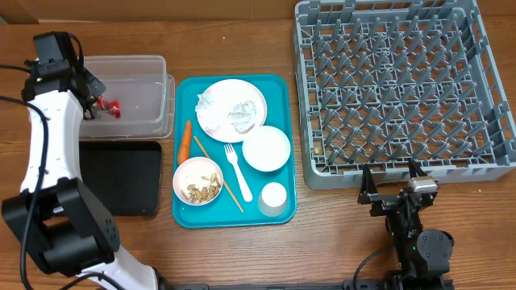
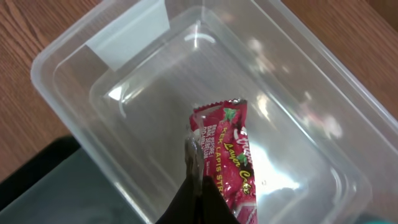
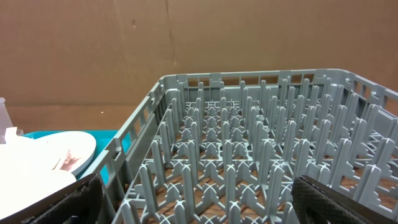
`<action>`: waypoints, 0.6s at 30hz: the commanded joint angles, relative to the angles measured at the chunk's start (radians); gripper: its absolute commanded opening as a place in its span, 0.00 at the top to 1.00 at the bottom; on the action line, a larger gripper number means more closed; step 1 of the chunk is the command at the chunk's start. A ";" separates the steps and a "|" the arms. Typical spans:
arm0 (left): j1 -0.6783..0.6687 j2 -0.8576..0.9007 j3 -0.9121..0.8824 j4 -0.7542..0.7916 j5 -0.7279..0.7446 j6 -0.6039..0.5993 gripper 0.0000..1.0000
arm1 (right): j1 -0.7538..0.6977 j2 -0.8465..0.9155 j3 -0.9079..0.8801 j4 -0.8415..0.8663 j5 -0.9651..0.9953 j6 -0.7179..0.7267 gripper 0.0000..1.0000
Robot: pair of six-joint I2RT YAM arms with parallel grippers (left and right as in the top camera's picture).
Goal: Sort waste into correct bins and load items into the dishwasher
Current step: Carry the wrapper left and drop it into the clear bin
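Note:
The red snack wrapper (image 1: 110, 106) is hanging inside the clear tub's rim, past the black tray. My left gripper should keep it above the tub's bottom (image 1: 133, 98) and let it go.
My left gripper (image 1: 98, 98) hangs over the clear tub (image 1: 137, 95), shut on the edge of a red snack wrapper (image 1: 111, 106). In the left wrist view the wrapper (image 2: 227, 158) dangles from the pinched fingertips (image 2: 205, 198) above the tub's floor (image 2: 143, 81). On the teal tray (image 1: 278, 89) lie a plate (image 1: 256, 98) with crumpled napkins (image 1: 216, 109), an orange carrot (image 1: 185, 138), a bowl of beige scraps (image 1: 197, 181), an empty bowl (image 1: 266, 148), a cup (image 1: 273, 198), a fork (image 1: 238, 171) and a thin stick (image 1: 218, 173). My right gripper (image 1: 393, 181) stands open, empty, before the grey rack (image 1: 403, 80).
The black tray (image 1: 119, 177) lies just in front of the clear tub and also shows in the left wrist view (image 2: 43, 186). In the right wrist view the rack's pegs (image 3: 249, 155) fill the frame, with the plate (image 3: 43, 155) at the left.

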 commanded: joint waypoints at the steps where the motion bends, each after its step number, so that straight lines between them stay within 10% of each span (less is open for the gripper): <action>1: 0.025 0.040 0.010 0.022 0.004 -0.043 0.96 | -0.002 -0.010 -0.010 0.008 0.001 -0.004 0.00; 13: 0.058 0.124 0.010 0.092 -0.007 -0.046 0.96 | -0.002 -0.010 -0.010 0.008 0.001 -0.004 0.00; 18: 0.057 0.123 0.011 0.112 -0.004 -0.040 0.36 | -0.002 -0.010 -0.010 0.008 0.001 -0.004 0.00</action>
